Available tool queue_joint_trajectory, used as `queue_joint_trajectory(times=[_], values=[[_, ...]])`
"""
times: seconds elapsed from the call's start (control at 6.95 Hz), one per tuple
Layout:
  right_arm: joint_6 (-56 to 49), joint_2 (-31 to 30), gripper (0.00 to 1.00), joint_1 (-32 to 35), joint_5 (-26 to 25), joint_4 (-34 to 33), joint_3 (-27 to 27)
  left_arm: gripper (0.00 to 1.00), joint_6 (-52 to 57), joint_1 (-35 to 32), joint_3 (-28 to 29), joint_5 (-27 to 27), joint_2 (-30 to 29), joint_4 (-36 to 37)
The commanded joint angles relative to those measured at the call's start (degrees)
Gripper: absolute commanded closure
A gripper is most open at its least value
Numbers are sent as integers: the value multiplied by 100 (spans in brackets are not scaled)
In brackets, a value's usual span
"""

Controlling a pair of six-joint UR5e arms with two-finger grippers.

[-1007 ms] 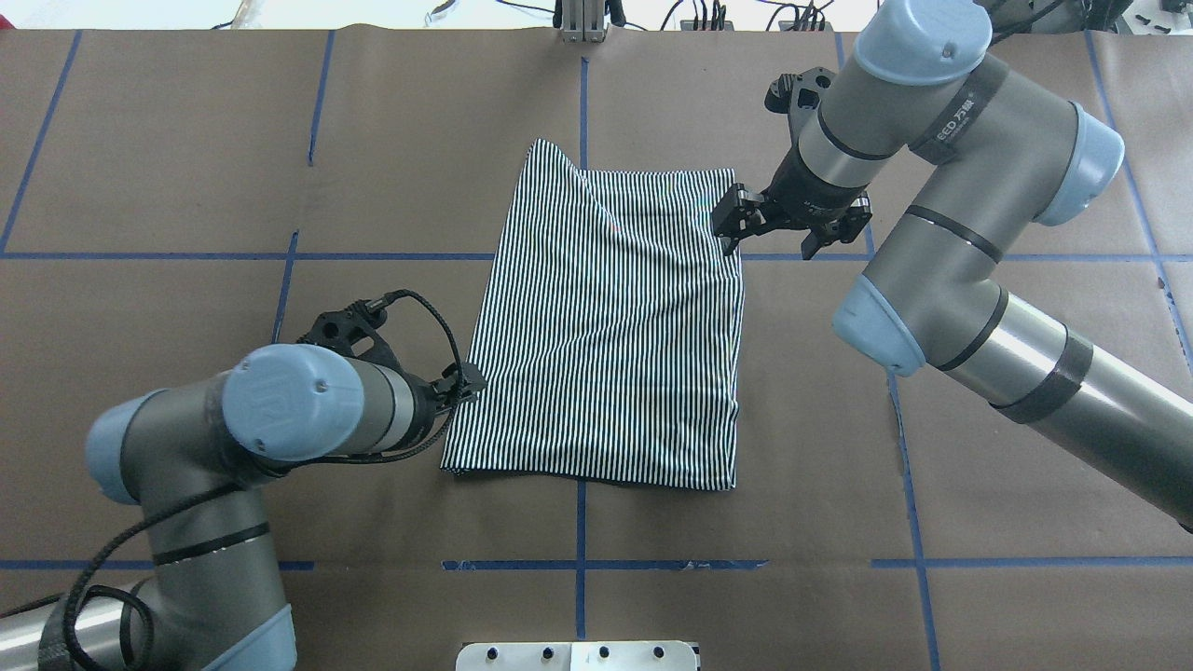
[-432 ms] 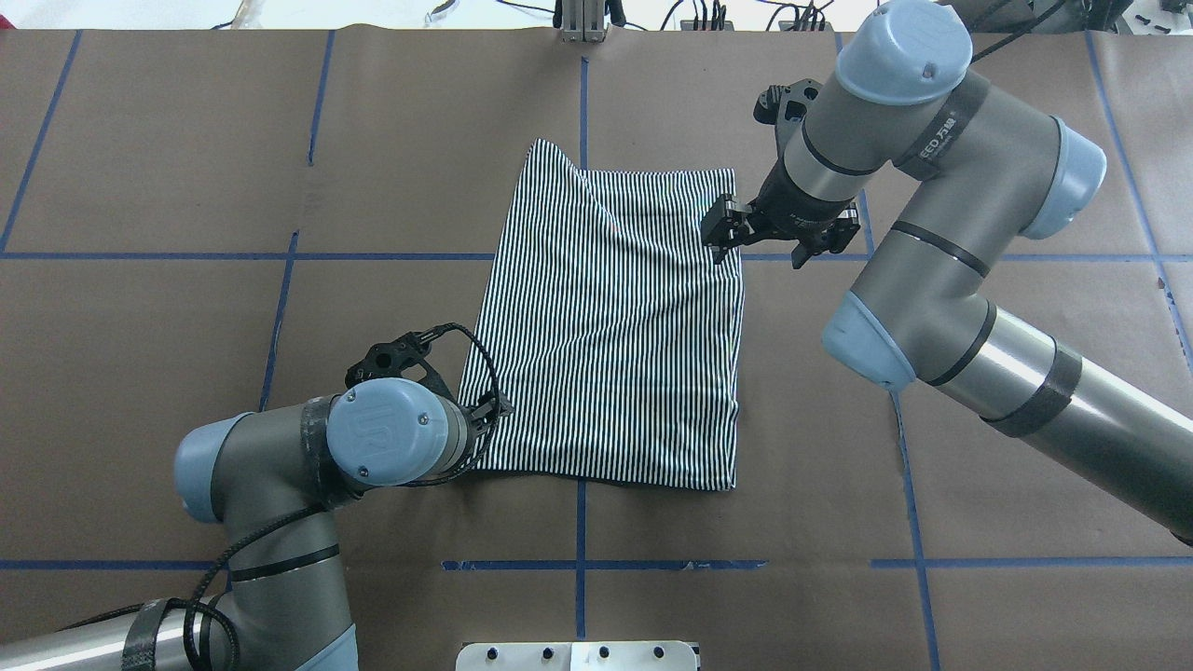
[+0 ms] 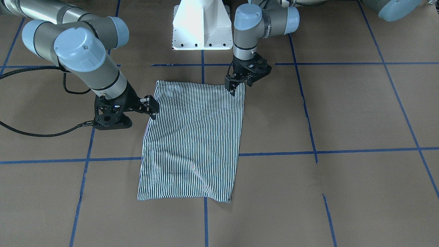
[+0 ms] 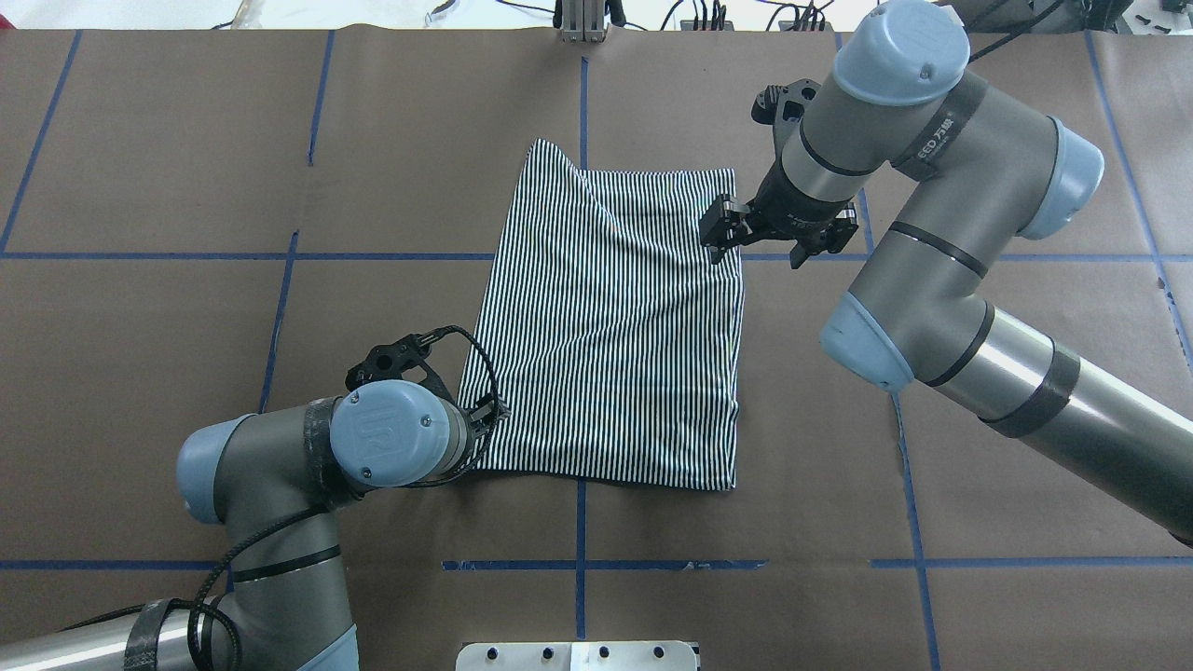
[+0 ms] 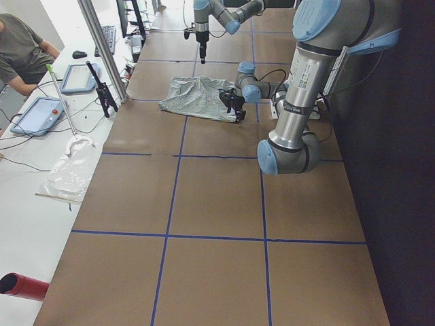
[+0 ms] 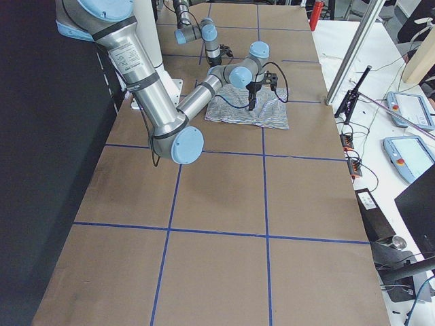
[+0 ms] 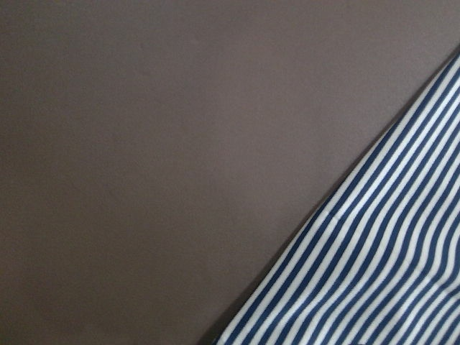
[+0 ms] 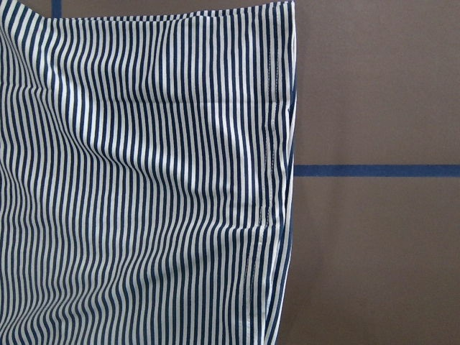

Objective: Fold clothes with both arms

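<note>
The striped shirt (image 3: 192, 138) has a loose ripple (image 3: 199, 175) running toward its far hem, so it will pull smooth first and then trail along when I lift its near corners.
The clothes (image 4: 615, 326) are one navy-and-white striped shirt lying flat on the brown table as a folded rectangle, also seen in the front view (image 3: 195, 140). My right gripper (image 4: 757, 250) hangs open at the shirt's far right edge, one finger over the cloth and one over bare table. My left gripper (image 3: 240, 85) is open at the shirt's near left corner; in the overhead view its wrist hides most of it. Neither wrist view shows fingers. The left wrist view shows the striped corner (image 7: 374, 273), and the right wrist view shows the hemmed edge (image 8: 273, 180).
Blue tape lines (image 4: 582, 522) grid the brown table cover. The white pedestal base (image 3: 202, 31) stands at the robot's side. A side bench with tablets (image 5: 41, 112) and a seated person (image 5: 20, 47) runs along the far edge.
My left arm has swung mainly right, in toward the shirt, carrying its gripper to the near left corner. My right gripper has shifted slightly left over the shirt's edge. The shirt lies unchanged.
</note>
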Motion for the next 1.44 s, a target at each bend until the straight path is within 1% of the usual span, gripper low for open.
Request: queue_joint_trajectory(times=[0.0, 0.58, 0.72, 0.86, 1.01, 1.15, 1.29], values=[[-3, 0, 0, 0, 0, -2, -4, 11, 3, 10, -48, -7, 13, 7], [-3, 0, 0, 0, -9, -2, -22, 15, -41, 45, -57, -15, 40, 24], [-3, 0, 0, 0, -9, -2, -22, 21, -68, 54, -48, -15, 40, 24], [-3, 0, 0, 0, -9, -2, -22, 31, -77, 98, -48, -7, 49, 24], [-3, 0, 0, 0, -9, -2, -30, 48, -68, 133, -40, -7, 57, 24], [-12, 0, 0, 0, -9, -2, -31, 58, -68, 177, -40, -7, 101, 24], [-21, 0, 0, 8, -9, -2, -31, 70, -68, 177, -48, 2, 93, 24]])
